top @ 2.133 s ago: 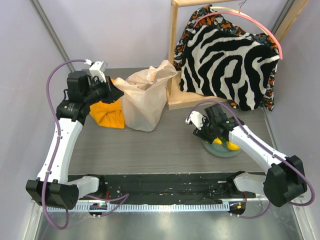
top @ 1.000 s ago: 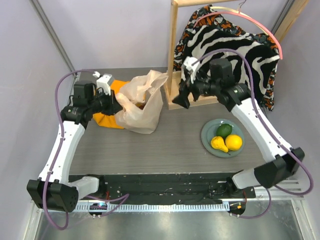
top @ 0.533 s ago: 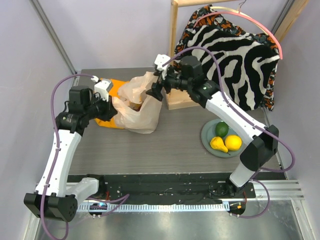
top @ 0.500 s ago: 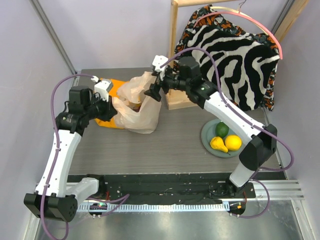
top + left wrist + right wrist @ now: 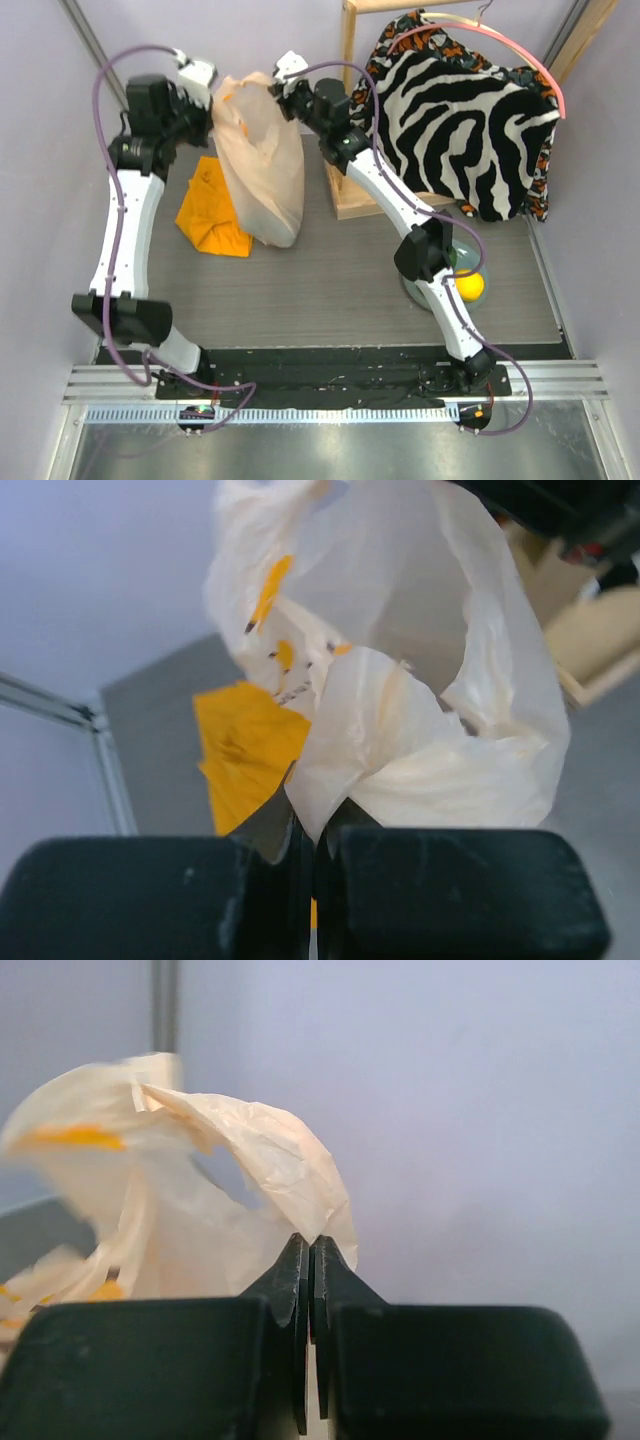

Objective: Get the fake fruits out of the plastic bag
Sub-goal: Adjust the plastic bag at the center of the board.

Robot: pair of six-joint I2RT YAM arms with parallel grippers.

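My left gripper should stay on the edge of the bag as I lower it and reach inside (image 5: pixel 262 112) with my right gripper, because both grippers now hold the plastic bag's rim (image 5: pixel 260 79) high.
The plastic bag (image 5: pixel 262 160) hangs stretched tall above the table's back left, held up by both grippers. My left gripper (image 5: pixel 207 88) is shut on its left top edge, and my right gripper (image 5: pixel 281 86) is shut on its right top edge. The left wrist view shows a fold of the bag (image 5: pixel 400 710) pinched between the closed jaws of the left gripper (image 5: pixel 315 825). In the right wrist view the right gripper (image 5: pixel 310 1245) nips the bag's (image 5: pixel 200 1200) rim. A yellow lemon (image 5: pixel 468 287) lies on the plate (image 5: pixel 412 292); whatever is inside the bag is hidden.
A folded orange cloth (image 5: pixel 215 205) lies on the table left of the bag. A wooden rack (image 5: pixel 346 110) with a zebra-patterned garment (image 5: pixel 460 120) stands at the back right. My right arm crosses over the plate and hides most of it.
My right gripper has closed on the bag's rim. Both arms have lifted the bag up off the table, so it now hangs long between them.
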